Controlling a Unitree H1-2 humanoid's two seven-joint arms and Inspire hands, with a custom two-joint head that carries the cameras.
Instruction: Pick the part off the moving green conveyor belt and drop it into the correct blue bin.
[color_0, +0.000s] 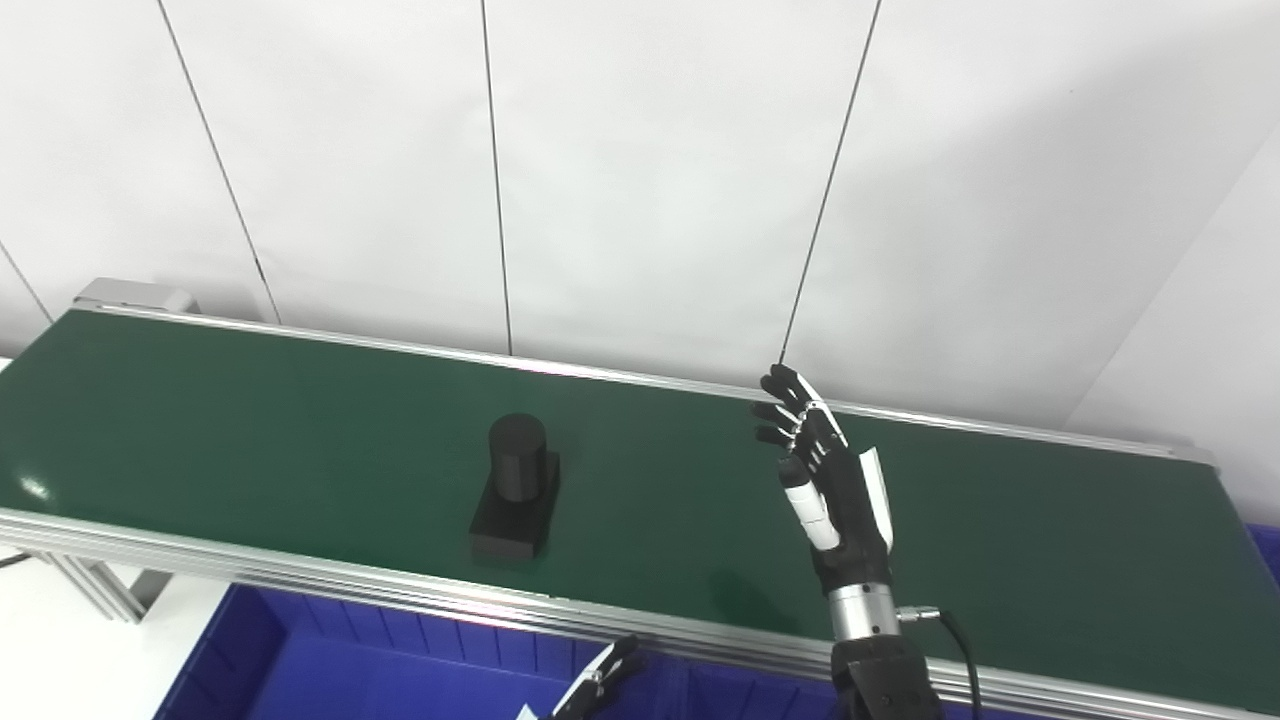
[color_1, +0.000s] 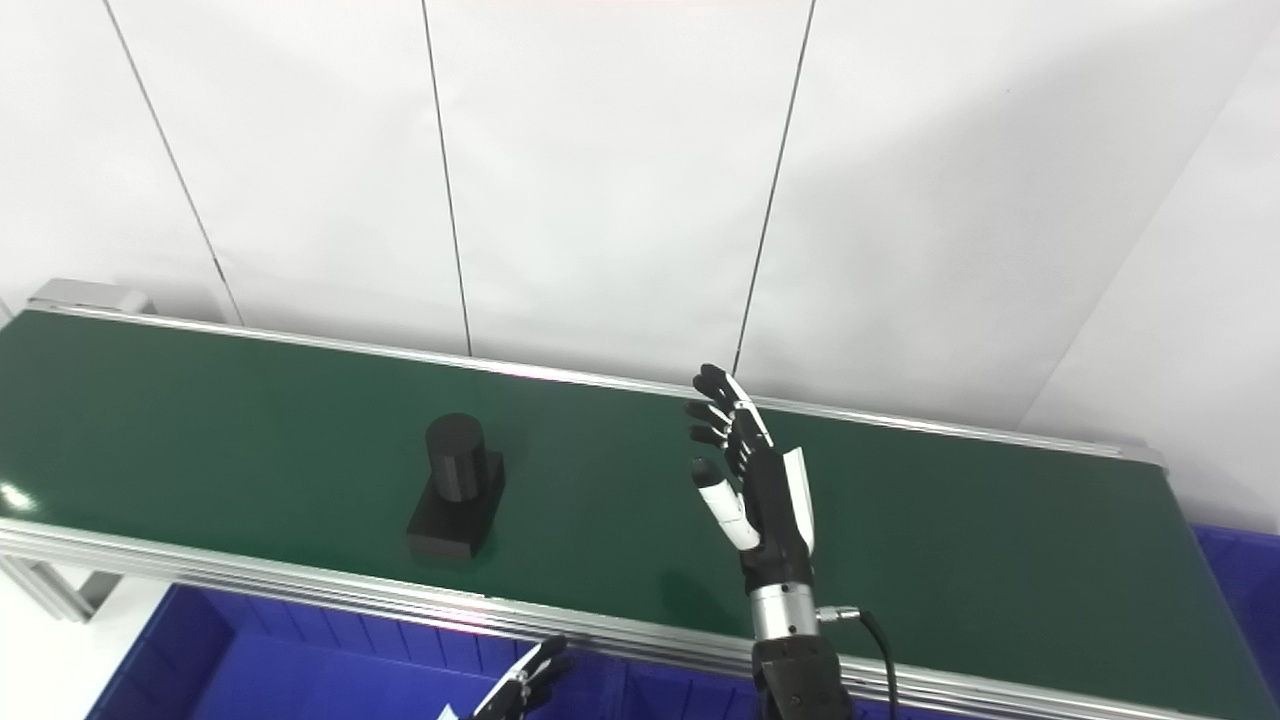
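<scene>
I expect the black cylinder (color_0: 518, 461) to bring its flat oblong base (color_0: 512, 529) along when I lift the cylinder, because the two meet in an unbroken black shape.
A black part (color_0: 516, 488), an upright cylinder on a flat oblong base, stands on the green conveyor belt (color_0: 250, 420) left of centre. My right hand (color_0: 825, 480) is raised above the belt to the right of the part, open, with fingers spread and pointing up, and holds nothing. Only the fingertips of my left hand (color_0: 598, 680) show at the bottom edge, below the belt's near rail and over the blue bin (color_0: 330, 665). I cannot tell how that hand stands.
The belt's aluminium near rail (color_0: 300, 575) runs across the front. A second blue bin (color_0: 1268, 550) shows at the belt's right end. A white panelled wall stands behind the belt. A metal frame leg (color_0: 95, 590) is at lower left.
</scene>
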